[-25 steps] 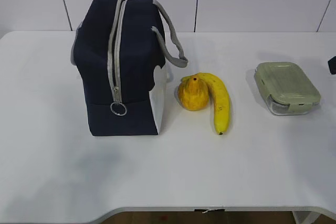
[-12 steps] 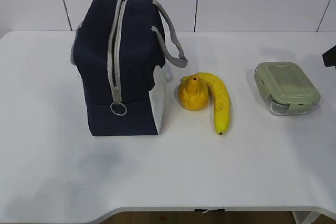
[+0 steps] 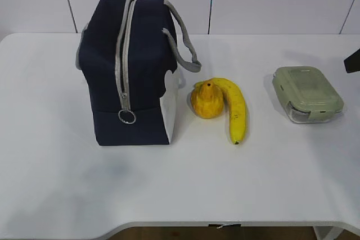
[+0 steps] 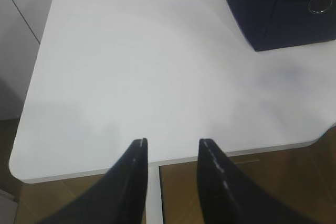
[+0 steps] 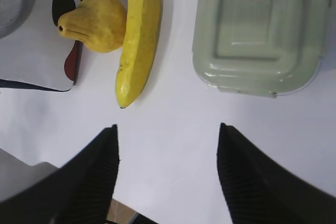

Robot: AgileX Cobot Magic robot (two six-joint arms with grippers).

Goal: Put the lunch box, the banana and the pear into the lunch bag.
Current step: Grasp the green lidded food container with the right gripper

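Observation:
My right gripper keeps bringing its open fingers toward the sage-green lid (image 3: 322,84) until they can close there, because the lunch box (image 3: 293,104) is well away from the banana.
The navy lunch bag (image 3: 128,71) stands zipped shut at the left, ring pull (image 3: 127,117) low on its near face. The pear (image 3: 206,100) lies beside it, touching the banana (image 3: 236,108). The lunch box (image 3: 307,93) with sage-green lid sits at the right. My right gripper (image 5: 168,129) is open and empty above the table, near the lunch box (image 5: 258,32), banana (image 5: 137,35) and pear (image 5: 97,22); only a dark bit of it shows at the exterior view's right edge (image 3: 353,61). My left gripper (image 4: 172,142) is open and empty over the table's front-left edge, away from the bag (image 4: 278,9).
The white table (image 3: 185,184) ends at a front edge just below my left gripper's fingertips (image 4: 137,148). A white panelled wall stands behind the table. The bag's grey handle (image 3: 183,43) hangs toward the pear.
The dark bit of my right arm at the exterior view's right edge has moved slightly upward. The objects have not moved.

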